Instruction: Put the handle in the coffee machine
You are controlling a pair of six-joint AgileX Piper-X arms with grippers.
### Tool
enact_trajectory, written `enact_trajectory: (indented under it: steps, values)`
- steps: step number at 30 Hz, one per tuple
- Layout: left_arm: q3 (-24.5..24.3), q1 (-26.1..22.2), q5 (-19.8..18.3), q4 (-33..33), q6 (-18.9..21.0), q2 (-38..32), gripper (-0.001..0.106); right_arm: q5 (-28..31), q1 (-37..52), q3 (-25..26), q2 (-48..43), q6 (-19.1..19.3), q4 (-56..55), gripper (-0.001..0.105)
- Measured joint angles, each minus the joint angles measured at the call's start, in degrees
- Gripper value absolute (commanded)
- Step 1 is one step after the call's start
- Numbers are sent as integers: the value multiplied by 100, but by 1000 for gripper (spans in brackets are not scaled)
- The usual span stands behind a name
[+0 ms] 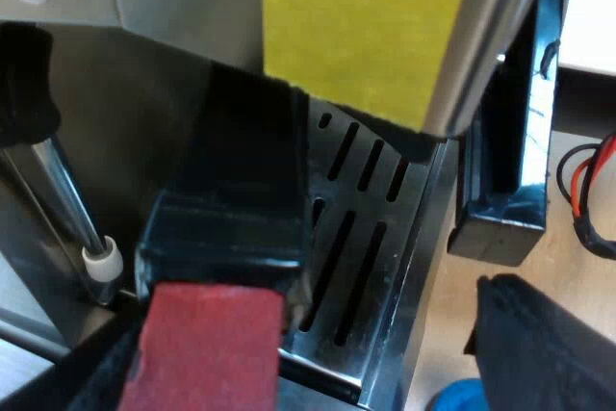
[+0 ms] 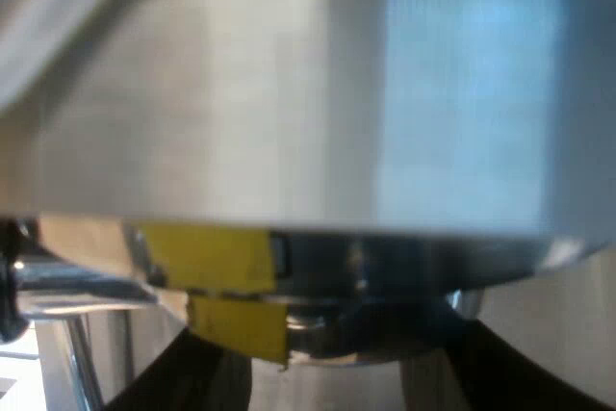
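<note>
My gripper will swing the dark handle (image 1: 229, 185) away from the steam wand when I turn it, because the handle stays up over the drip tray (image 1: 354, 228) between open fingers.
The holder's dark handle (image 1: 226, 228) reaches in under the espresso machine (image 1: 183, 7), over the slotted drip tray (image 1: 361, 238), and its red end (image 1: 207, 348) points toward the camera. My left gripper (image 1: 303, 334) is open. One black finger (image 1: 544, 344) stands well off the red end and the other edges in close beside it, neither pressing on it. My right gripper (image 2: 346, 387) sits close under the machine's metal front (image 2: 289, 93), with its dark fingers (image 2: 207, 372) spread apart below a round metal part (image 2: 366, 329) marked with yellow tape (image 2: 231, 295). Nothing shows between them.
A steam wand (image 1: 72, 209) with a white tip hangs beside the handle. A yellow patch (image 1: 366, 26) covers the machine's front panel. A dark box (image 1: 505, 151) stands on the wooden table by the drip tray, and something blue (image 1: 467, 397) lies near my left gripper's finger.
</note>
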State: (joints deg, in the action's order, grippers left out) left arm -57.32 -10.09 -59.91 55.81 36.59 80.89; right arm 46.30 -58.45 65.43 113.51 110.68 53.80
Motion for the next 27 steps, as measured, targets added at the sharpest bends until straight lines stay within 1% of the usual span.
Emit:
enact_trajectory:
  steps: [5, 10, 16, 21, 25, 27]
  values:
    - [0, 6, 41, 0, 0, 0, 65, -5, 0, 0, 0, 0, 0, 39]
    - [0, 16, 179, -93, 11, 0, 65, -5, 0, 0, 0, 0, 0, 39]
    - [0, 14, 193, -368, 291, 0, 65, -14, 0, 0, 0, 0, 0, 39]
    - [-31, 14, 202, -603, 291, -28, 65, 6, 14, 0, 0, 31, 41, 39]
    - [-29, 14, 487, -745, 443, -53, 65, 6, 14, 0, 0, 47, 41, 39]
    - [-29, 14, 509, -774, 500, -53, 65, 6, 14, 0, 0, 47, 41, 39]
